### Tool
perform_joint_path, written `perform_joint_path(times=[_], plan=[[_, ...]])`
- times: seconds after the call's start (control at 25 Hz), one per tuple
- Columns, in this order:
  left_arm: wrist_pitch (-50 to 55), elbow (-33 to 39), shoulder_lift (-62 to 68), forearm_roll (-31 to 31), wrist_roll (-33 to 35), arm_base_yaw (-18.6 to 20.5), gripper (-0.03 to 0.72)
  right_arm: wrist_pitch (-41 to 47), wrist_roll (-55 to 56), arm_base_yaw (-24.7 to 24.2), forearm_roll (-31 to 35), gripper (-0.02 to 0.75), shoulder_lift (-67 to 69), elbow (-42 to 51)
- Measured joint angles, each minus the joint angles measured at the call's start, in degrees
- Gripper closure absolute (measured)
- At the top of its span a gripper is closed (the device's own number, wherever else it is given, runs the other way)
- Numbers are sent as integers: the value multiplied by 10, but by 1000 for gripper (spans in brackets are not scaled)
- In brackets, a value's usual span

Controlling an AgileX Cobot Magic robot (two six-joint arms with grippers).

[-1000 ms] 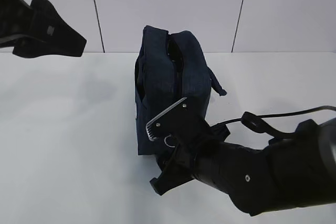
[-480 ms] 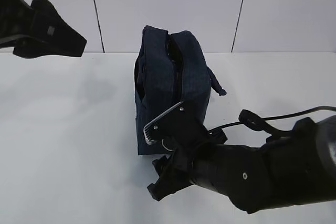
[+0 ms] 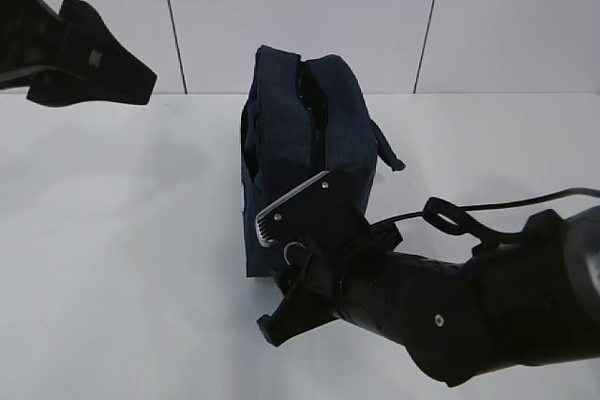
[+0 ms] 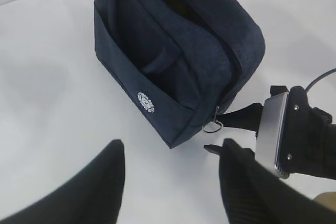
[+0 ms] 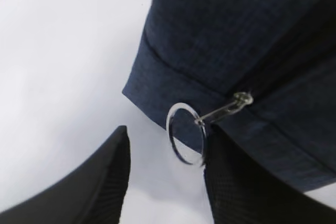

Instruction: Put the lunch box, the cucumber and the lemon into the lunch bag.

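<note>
My gripper will pull up the low silver ring pull (image 3: pixel 296 252), and the lunch bag will zip shut behind it, because the top seam gapes dark (image 3: pixel 313 100) above the ring pull.
The dark navy lunch bag (image 3: pixel 309 138) stands upright mid-table, and its top seam gapes dark. Its silver ring pull (image 5: pixel 186 134) hangs at the low front corner of the bag (image 5: pixel 252 40). My right gripper (image 5: pixel 167 135) is open with the ring between its fingers, close against the right one and apart from the left one. In the exterior view that gripper (image 3: pixel 274 278) sits at the bag's near end. My left gripper (image 4: pixel 173 145) hovers open and empty above the table, short of the bag (image 4: pixel 173 51). The lunch box, cucumber and lemon are out of view.
White table (image 3: pixel 122 231) all around, with a panelled white wall behind. The left arm (image 3: pixel 94 58) hangs high at the far left. The right arm's cable (image 3: pixel 506 208) loops over the table to the bag's right, near the strap handle (image 3: pixel 386 152).
The right gripper has slid a little to the left at the bag's corner, and its jaws have narrowed around the ring pull. The left arm has barely moved.
</note>
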Motion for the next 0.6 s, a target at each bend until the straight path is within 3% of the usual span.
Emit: perform_joint_path(times=[0.6], plan=[[0, 0, 0, 0, 0, 0, 284, -24, 42, 0, -11, 379, 12, 0]])
